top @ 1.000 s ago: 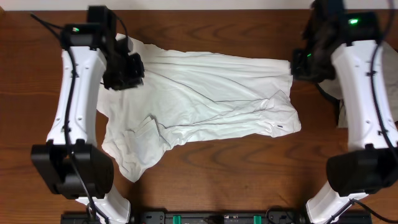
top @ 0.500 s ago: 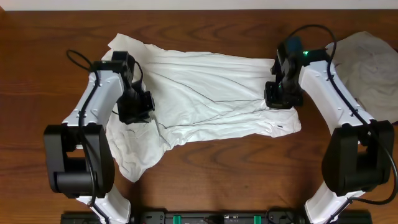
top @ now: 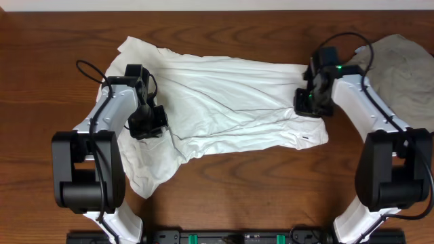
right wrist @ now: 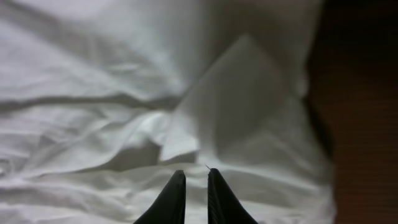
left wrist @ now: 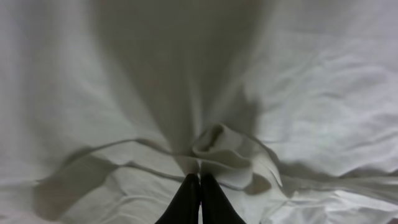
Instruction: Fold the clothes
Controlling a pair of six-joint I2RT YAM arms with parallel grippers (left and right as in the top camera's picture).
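Observation:
The left gripper's closed fingers press the puckered cloth [left wrist: 227, 148] and the way to the T-shirt's side edge [top: 104, 87] is clear, so the left gripper keeps sweeping toward that edge and opens there.
A white T-shirt [top: 230, 102] lies spread and wrinkled across the wooden table [top: 258, 183], with no lettering showing. My left gripper [top: 148, 125] is down on the shirt's left part. In the left wrist view its fingers [left wrist: 199, 177] are pressed together, empty, by a small puckered fold of the white cloth [left wrist: 221, 149]. My right gripper [top: 308, 105] sits at the shirt's right edge. Seen from the right wrist, that gripper [right wrist: 196, 173] stands almost shut, with a thin strip of white fabric between the tips and a flat flap of the shirt [right wrist: 236, 106] just ahead.
A grey-beige garment [top: 403, 68] lies crumpled at the table's back right, beside the right arm. A sleeve of the T-shirt [top: 146, 173] hangs toward the front left. Bare dark wood [right wrist: 364, 112] shows just right of the shirt's edge.
Both arms have come down from high over the table onto the shirt. The left jaws are closed with no cloth between them. The right gripper has narrowed and shifted slightly right along the edge.

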